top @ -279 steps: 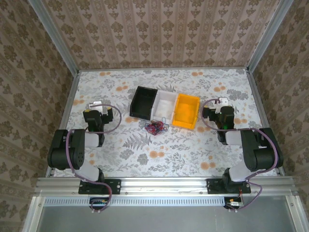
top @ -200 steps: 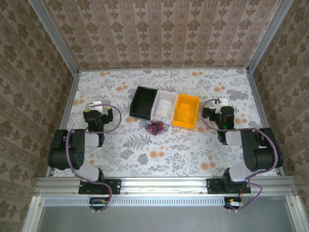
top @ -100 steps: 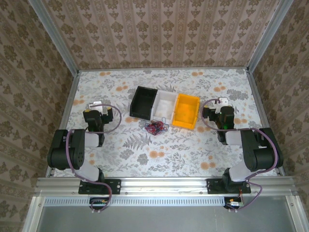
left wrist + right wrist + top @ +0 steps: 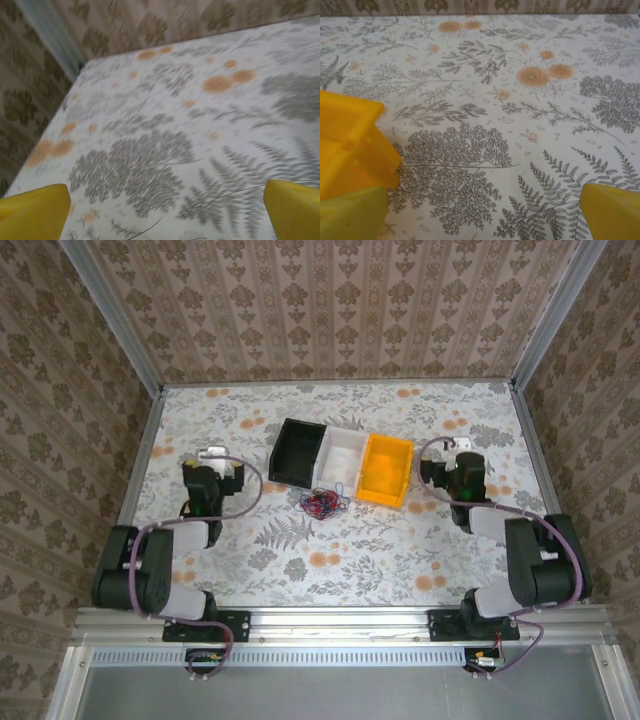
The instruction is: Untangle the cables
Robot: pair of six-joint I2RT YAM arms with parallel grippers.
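The row of bins is crooked behind the tangle. My left gripper should grip the black bin's rim and straighten the row before untangling the cables.
The cables lie in one small tangle of red, dark and yellowish wire on the flowered table, just in front of the white bin. My left gripper stands well to the left of the tangle. It is open in the left wrist view, with its yellow fingertips wide apart over bare cloth. My right gripper is to the right of the yellow bin. It is open too, with nothing between its fingertips.
A black bin, a white bin and a yellow bin stand side by side behind the tangle. The yellow bin's corner is close on the right gripper's left. Metal frame rails and patterned walls border the table.
Both arms have started moving. The left gripper has shifted a little right and forward. The right gripper has barely moved beside the yellow bin. The tangle has not moved.
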